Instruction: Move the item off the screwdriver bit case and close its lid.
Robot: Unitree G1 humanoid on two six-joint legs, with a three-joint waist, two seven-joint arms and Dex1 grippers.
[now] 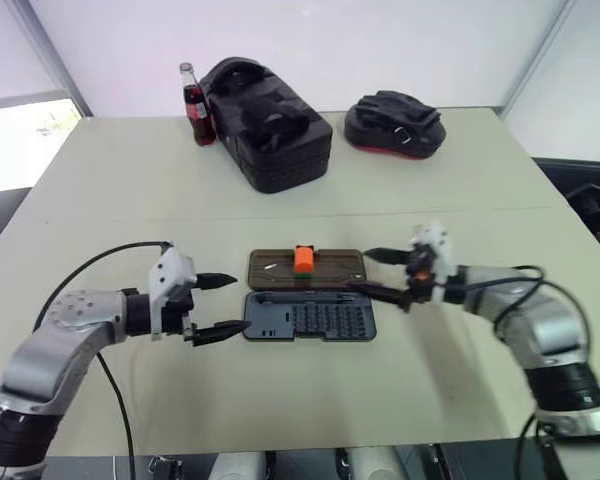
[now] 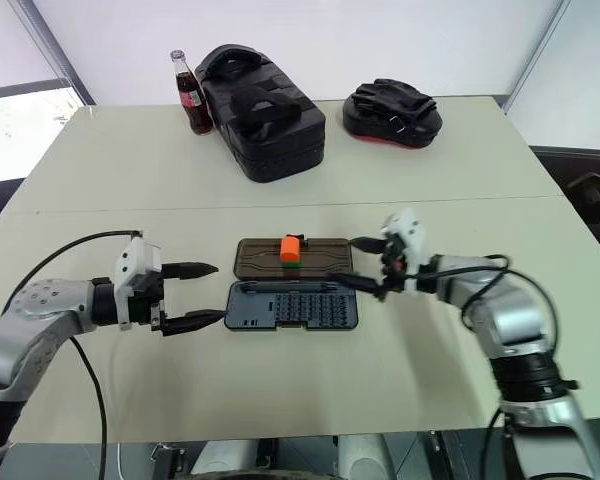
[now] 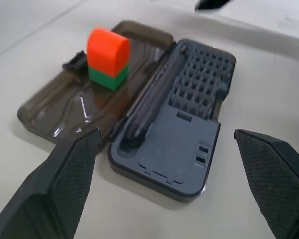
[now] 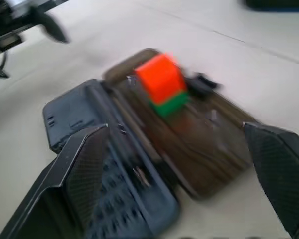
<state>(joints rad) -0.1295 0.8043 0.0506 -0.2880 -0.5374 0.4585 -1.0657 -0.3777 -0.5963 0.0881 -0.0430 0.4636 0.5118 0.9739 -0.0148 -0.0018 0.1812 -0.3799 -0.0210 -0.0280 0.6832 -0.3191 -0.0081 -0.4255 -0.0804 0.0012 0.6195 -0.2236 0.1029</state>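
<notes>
The item (image 1: 304, 260) will come off the lid as one piece when the robot lifts it, because the green base (image 1: 303, 275) sits flush under the orange block.
The screwdriver bit case (image 1: 310, 320) lies open on the table's middle, its dark grey tray nearest me. Its smoky-brown lid (image 1: 270, 267) lies flat behind the tray. The item (image 1: 304, 259), an orange block on a green base, stands upright on the lid; it also shows as the item (image 3: 107, 58) and the item (image 4: 163, 82). My left gripper (image 1: 227, 304) hovers open just left of the case. Open as well, my right gripper (image 1: 374, 273) sits at the case's right end. Neither holds anything.
A bulky black strike pad lies at the back with a cola bottle (image 1: 197, 106) to its left. A black and red boxing mitt (image 1: 394, 125) lies at the back right. Bare table surrounds the case.
</notes>
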